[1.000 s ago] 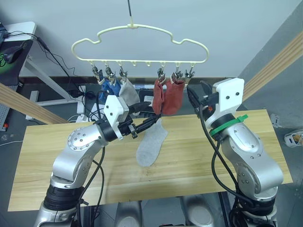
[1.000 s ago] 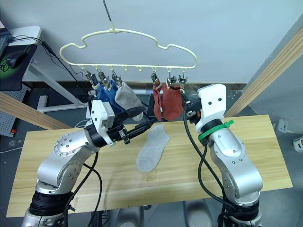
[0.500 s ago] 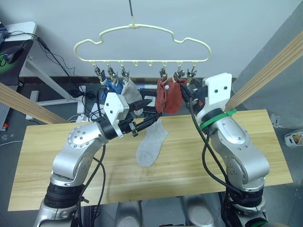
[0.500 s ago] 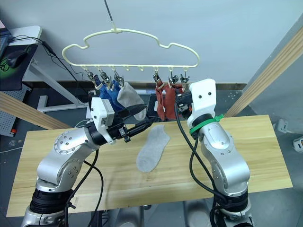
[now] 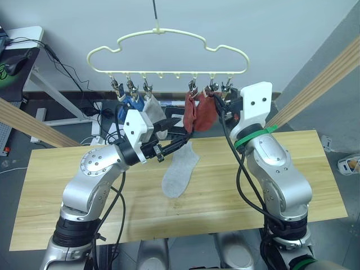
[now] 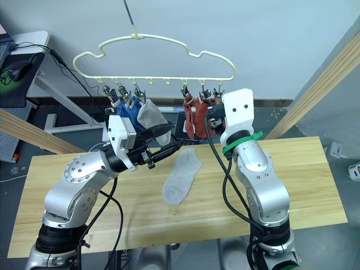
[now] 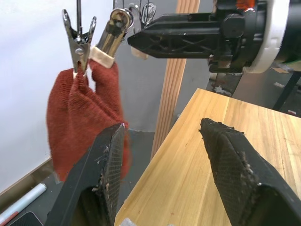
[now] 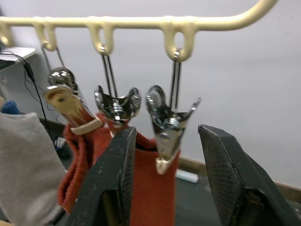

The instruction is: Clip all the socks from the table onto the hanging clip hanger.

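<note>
The last metal clip (image 8: 170, 125) will open at its lower tip when I squeeze it with my right gripper, because the clip's spread wings (image 8: 157, 98) sit above its pinched ends.
The pale-yellow clip hanger (image 5: 174, 72) hangs above the table's (image 5: 67, 185) far edge. Two blue socks (image 5: 133, 104) and one grey sock (image 5: 153, 108) are clipped on its left side, and two rust-red socks (image 5: 201, 112) on its right. A second grey sock (image 5: 181, 169) lies flat mid-table. My left gripper (image 5: 180, 138) is open and empty just above that sock's far end, below the red socks (image 7: 77, 122). My right gripper (image 8: 167, 132) is open, with a metal clip (image 8: 164, 120) and red sock (image 8: 150, 188) just beyond its fingers.
Slanted wooden frame poles run at the left (image 5: 34, 126) and right (image 5: 320, 79) of the table. A desk with cables (image 5: 17, 56) stands at the back left. A grey wall is behind the hanger.
My right arm has swung left and up, bringing its gripper to the hanger's rightmost clips. The left gripper has stayed nearly in place over the grey sock.
</note>
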`<act>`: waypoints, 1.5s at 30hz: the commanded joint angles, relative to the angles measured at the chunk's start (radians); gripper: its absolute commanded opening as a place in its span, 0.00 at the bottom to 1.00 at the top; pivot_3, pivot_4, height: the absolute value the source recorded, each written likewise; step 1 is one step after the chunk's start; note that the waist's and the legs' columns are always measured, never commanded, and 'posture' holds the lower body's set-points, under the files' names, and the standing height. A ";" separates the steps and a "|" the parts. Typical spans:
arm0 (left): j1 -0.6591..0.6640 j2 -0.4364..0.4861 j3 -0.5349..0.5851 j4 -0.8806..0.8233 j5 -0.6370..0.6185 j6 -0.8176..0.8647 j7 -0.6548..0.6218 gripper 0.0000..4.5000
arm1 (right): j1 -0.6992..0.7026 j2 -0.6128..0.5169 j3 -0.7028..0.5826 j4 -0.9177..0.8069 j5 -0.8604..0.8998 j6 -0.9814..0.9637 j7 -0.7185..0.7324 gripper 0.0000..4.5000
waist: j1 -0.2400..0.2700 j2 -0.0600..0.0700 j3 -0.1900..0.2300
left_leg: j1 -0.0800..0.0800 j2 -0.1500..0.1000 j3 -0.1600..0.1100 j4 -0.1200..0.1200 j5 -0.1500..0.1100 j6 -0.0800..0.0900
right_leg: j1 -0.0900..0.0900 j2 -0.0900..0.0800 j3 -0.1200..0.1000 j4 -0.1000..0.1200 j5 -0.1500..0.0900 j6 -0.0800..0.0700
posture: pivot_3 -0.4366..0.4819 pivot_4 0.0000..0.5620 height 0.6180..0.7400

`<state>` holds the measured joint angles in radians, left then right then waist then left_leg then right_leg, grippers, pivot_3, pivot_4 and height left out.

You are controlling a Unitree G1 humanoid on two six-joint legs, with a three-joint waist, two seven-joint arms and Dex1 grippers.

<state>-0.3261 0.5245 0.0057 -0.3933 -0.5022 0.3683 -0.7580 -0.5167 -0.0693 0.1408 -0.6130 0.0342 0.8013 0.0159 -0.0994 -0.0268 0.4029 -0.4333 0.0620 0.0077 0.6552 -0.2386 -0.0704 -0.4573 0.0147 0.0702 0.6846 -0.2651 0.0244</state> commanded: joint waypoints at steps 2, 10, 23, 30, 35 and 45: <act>-0.001 -0.002 -0.005 -0.024 0.000 -0.012 -0.009 0.61 | -0.020 0.018 0.000 -0.009 -0.024 -0.047 -0.017 0.48 | 0.000 0.000 0.000 | 0.000 0.000 0.000 0.002 0.000 0.000 | 0.000 0.000 0.000 0.002 0.000 0.000 | 0.27 0.71 1.00; 0.003 -0.001 -0.004 -0.022 0.002 -0.013 -0.009 0.61 | -0.044 0.060 0.017 0.028 -0.029 -0.066 -0.010 0.48 | 0.000 0.000 0.000 | 0.000 0.000 -0.001 0.008 -0.002 0.004 | 0.000 0.000 0.000 0.009 0.000 0.000 | 0.27 0.71 1.00; 0.022 0.002 0.000 -0.032 0.006 -0.013 -0.006 0.61 | -0.070 0.077 0.025 0.077 -0.034 -0.109 0.001 0.48 | 0.000 0.000 0.000 | 0.000 0.000 -0.002 0.007 -0.002 0.003 | 0.000 0.001 0.000 0.009 0.000 0.000 | 0.29 0.70 1.00; 0.029 0.003 0.000 -0.033 0.007 -0.014 -0.007 0.61 | -0.070 0.077 0.022 0.080 -0.038 -0.121 0.003 0.42 | 0.000 0.000 0.000 | 0.000 0.000 -0.002 0.007 -0.002 0.003 | 0.000 0.001 0.000 0.009 0.000 0.000 | 0.28 0.70 1.00; 0.038 0.002 0.001 -0.033 0.010 -0.016 -0.007 0.61 | -0.070 0.081 0.019 0.079 -0.037 -0.128 0.002 0.13 | 0.000 0.000 0.000 | 0.000 0.000 -0.002 0.007 -0.002 0.003 | 0.000 0.001 0.000 0.009 0.000 0.000 | 0.28 0.70 1.00; 0.093 0.000 0.036 -0.031 0.032 0.010 0.070 0.61 | -0.071 0.082 0.015 0.078 -0.033 -0.132 0.006 0.00 | -0.001 0.000 0.000 | 0.000 0.000 -0.002 0.007 -0.002 0.004 | 0.000 0.000 0.000 0.008 0.000 0.000 | 0.28 0.70 1.00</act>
<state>-0.2472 0.5242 0.0145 -0.3934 -0.4776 0.3763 -0.7098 -0.5751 0.0045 0.1581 -0.5035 0.0026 0.7001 0.0214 -0.1000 -0.0268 0.4029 -0.4334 0.0620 0.0056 0.6625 -0.2405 -0.0669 -0.4576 0.0151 0.0705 0.6931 -0.2652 0.0245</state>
